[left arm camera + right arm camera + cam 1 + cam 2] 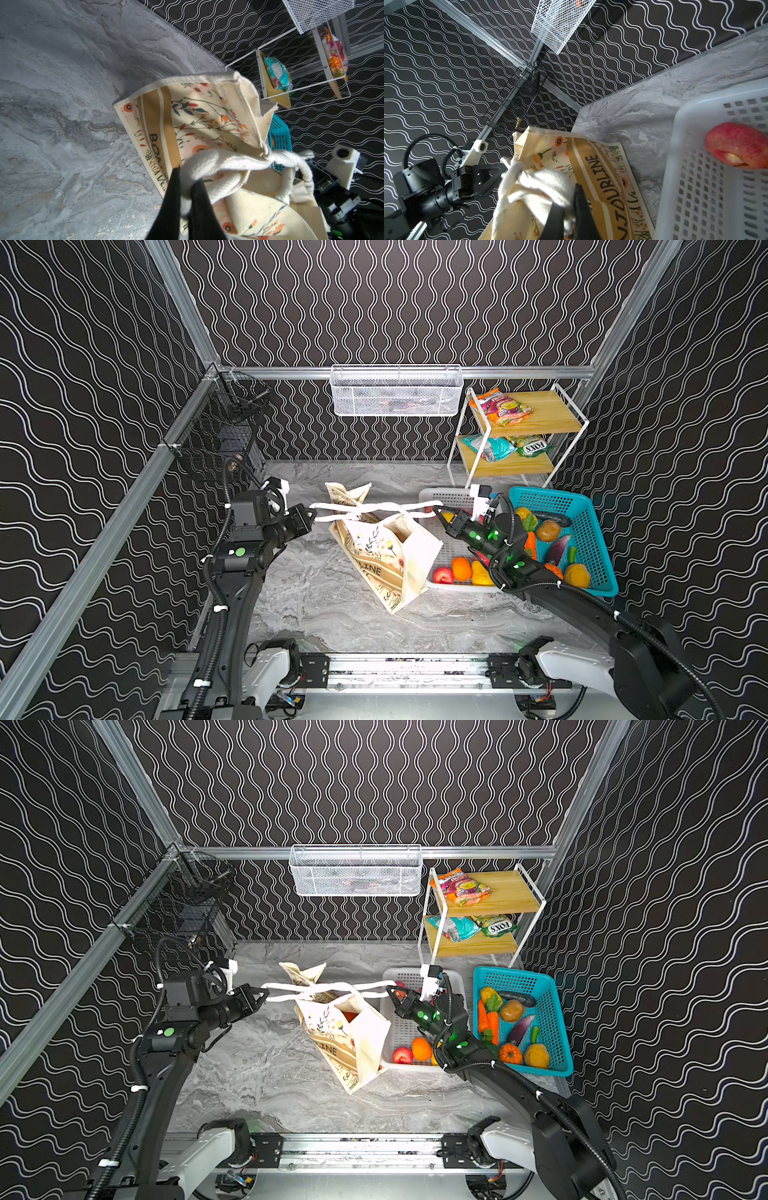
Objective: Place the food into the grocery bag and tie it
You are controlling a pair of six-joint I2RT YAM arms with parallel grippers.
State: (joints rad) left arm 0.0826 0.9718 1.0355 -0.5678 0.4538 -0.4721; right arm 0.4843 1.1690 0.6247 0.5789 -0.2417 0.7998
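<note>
The bag's opening (406, 528) is left open by the crossed white straps, so the robot's left gripper should pull its strap end (323, 512) further down and away from the bag before letting it go.
The cream floral grocery bag (386, 560) (345, 1044) leans on the marble top, its mouth open, with something orange-red (351, 1016) visible inside. Its white strap handles (374, 509) are crossed and still a little slack between my two grippers. My left gripper (312, 514) (187, 179) is shut on one strap end. My right gripper (436, 511) (568, 196) is shut on the other, above the white basket. In that basket lie a red fruit (442, 574), an orange (461, 568) and a red apple-like fruit (737, 145). A teal snack packet (488, 446) rests on the shelf.
The white plastic basket (449, 547) touches the bag's right side. A teal basket (598, 556) of vegetables stands beside it. A two-tier wooden shelf (540, 418) holds packets at the back right. A white wire basket (395, 391) and a black one (224, 435) hang on the rails.
</note>
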